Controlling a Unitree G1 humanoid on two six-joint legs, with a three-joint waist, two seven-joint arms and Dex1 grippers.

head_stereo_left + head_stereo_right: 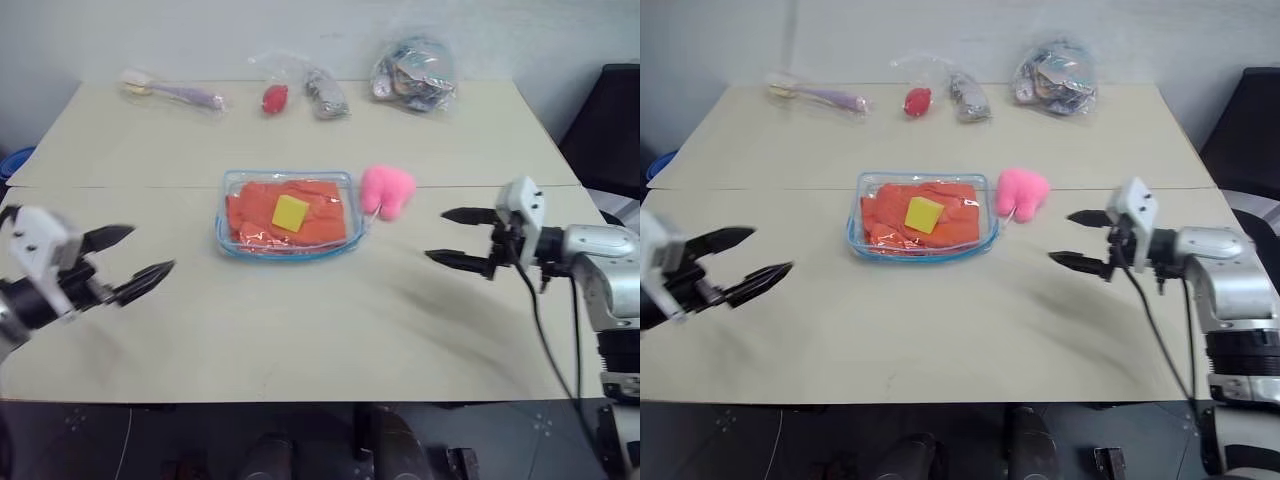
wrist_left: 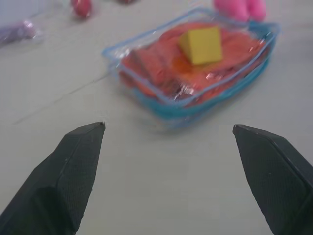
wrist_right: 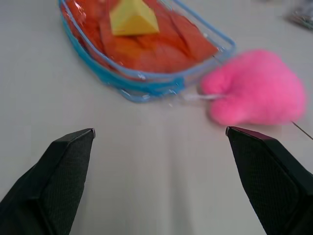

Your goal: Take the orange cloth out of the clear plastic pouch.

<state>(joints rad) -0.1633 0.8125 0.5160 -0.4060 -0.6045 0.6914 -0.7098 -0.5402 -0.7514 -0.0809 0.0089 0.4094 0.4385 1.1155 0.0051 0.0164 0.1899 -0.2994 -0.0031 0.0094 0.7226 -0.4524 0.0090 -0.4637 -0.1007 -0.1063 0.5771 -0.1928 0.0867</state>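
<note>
The small yellow square (image 1: 290, 213) will come loose and leave the pouch shut when I lift it, because it stands crisp above the shiny plastic (image 1: 256, 237).
The clear plastic pouch (image 1: 287, 214) with light blue edging lies flat at the middle of the table. Inside it sits the wrinkled orange cloth (image 1: 255, 218), with a small yellow square (image 1: 291, 212) on top. My left gripper (image 1: 134, 260) hovers open over the table's left side, pointing toward the pouch, well short of it. My right gripper (image 1: 458, 238) hangs open on the right, its fingers aimed left at the pouch, with nothing between them. In the wrist views the pouch (image 2: 161, 100) and cloth (image 3: 161, 49) lie ahead of the spread fingers.
A fluffy pink puff (image 1: 387, 190) rests against the pouch's right end. Along the far edge lie a purple-handled item in a bag (image 1: 175, 93), a small red object (image 1: 274, 98), a crinkled bag (image 1: 325, 93) and a full clear bag (image 1: 414, 75). A dark chair (image 1: 610, 120) stands at right.
</note>
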